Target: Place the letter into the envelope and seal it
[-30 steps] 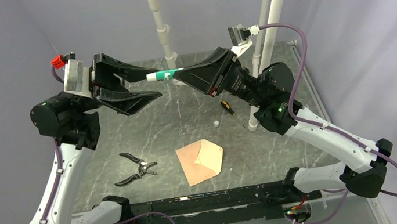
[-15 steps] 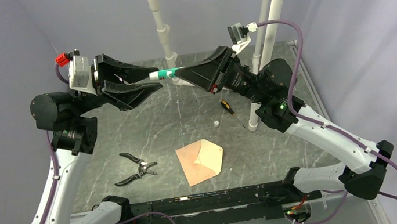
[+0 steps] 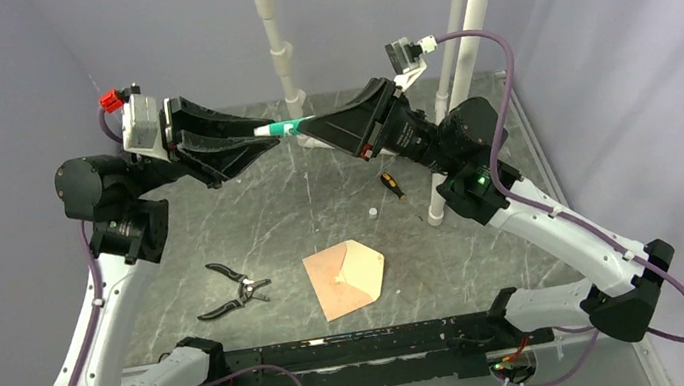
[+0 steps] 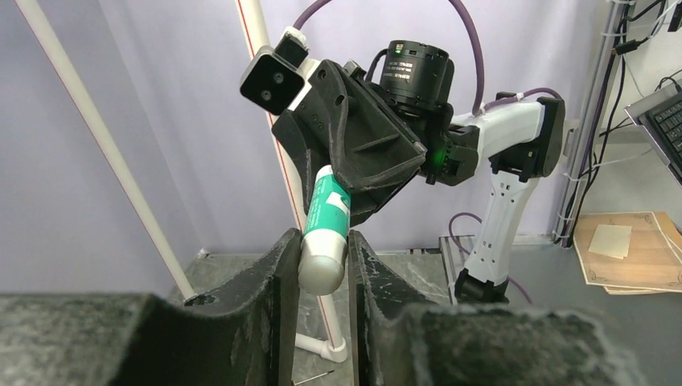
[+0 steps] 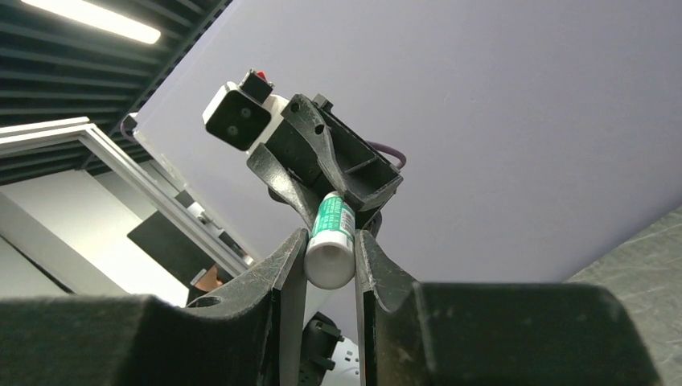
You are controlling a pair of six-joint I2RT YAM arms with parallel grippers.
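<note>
The robot's right gripper holds just the end of the glue stick [image 5: 330, 266] with the ends of its fingers, so it should open, reach further over the green middle [image 3: 286, 128] and close there.
A green-and-white glue stick [image 3: 281, 129] hangs high above the table's back, gripped at both ends. My left gripper [image 3: 265, 136] is shut on its grey-white cap end [image 4: 324, 261]; both fingers press against it. My right gripper [image 3: 306, 133] is shut on the other end [image 5: 330, 259]. The envelope [image 3: 347, 278] lies flat on the table near the front, its pointed flap open toward the right with the paler inner face showing. No separate letter shows in any view. Both grippers are far above and behind the envelope.
Black pruning shears [image 3: 234, 291] lie left of the envelope. A small screwdriver [image 3: 391, 185] and a tiny white piece [image 3: 373, 212] lie behind it. White pipes [image 3: 280, 50] stand at the back, one [image 3: 461, 75] close to my right arm.
My left gripper's jaws have narrowed from about half open onto the glue stick's free end. The right gripper kept its hold, and the envelope has not moved.
</note>
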